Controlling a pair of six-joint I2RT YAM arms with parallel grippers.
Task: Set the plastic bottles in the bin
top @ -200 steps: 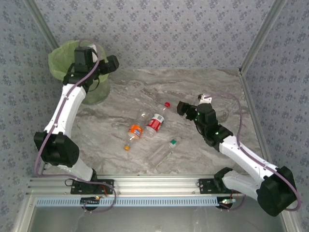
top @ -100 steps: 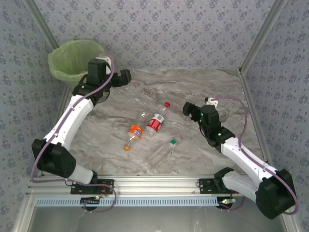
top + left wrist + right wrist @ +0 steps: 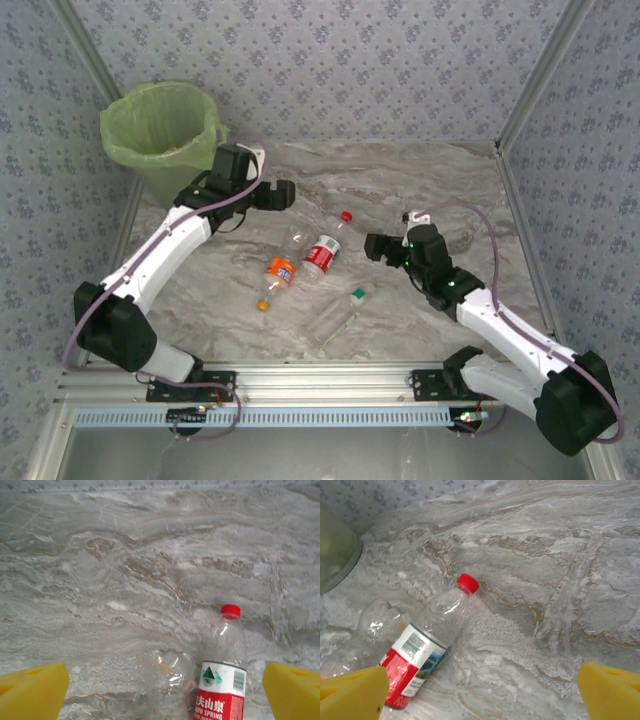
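My left gripper keeps going down toward the bottle's middle (image 3: 289, 253) until its fingers close around it, since the orange-labelled bottle's clear end (image 3: 299, 235) still lies well below those open fingers.
Three plastic bottles lie mid-table: a red-labelled one (image 3: 322, 252) with a red cap, an orange-labelled one (image 3: 281, 270) and a clear one with a green cap (image 3: 340, 312). The light-green bin (image 3: 160, 130) stands at the far left. My left gripper (image 3: 286, 194) hangs open just beyond the bottles; its wrist view has the red-labelled bottle (image 3: 222, 680) and a clear bottle's base (image 3: 172, 672) between its yellow pads (image 3: 32, 692). My right gripper (image 3: 372, 246) is open, right of the red cap, with the red-labelled bottle (image 3: 427, 647) towards its left pad (image 3: 350, 692).
Patterned walls close the table at the back and both sides. Bare marble (image 3: 430, 175) stretches across the far right. The bin's base (image 3: 335, 555) shows at the left edge of the right wrist view.
My left arm has swung from over the bin to the right and nearer, out over the bottles. My right gripper drifted slightly left. Both stayed open.
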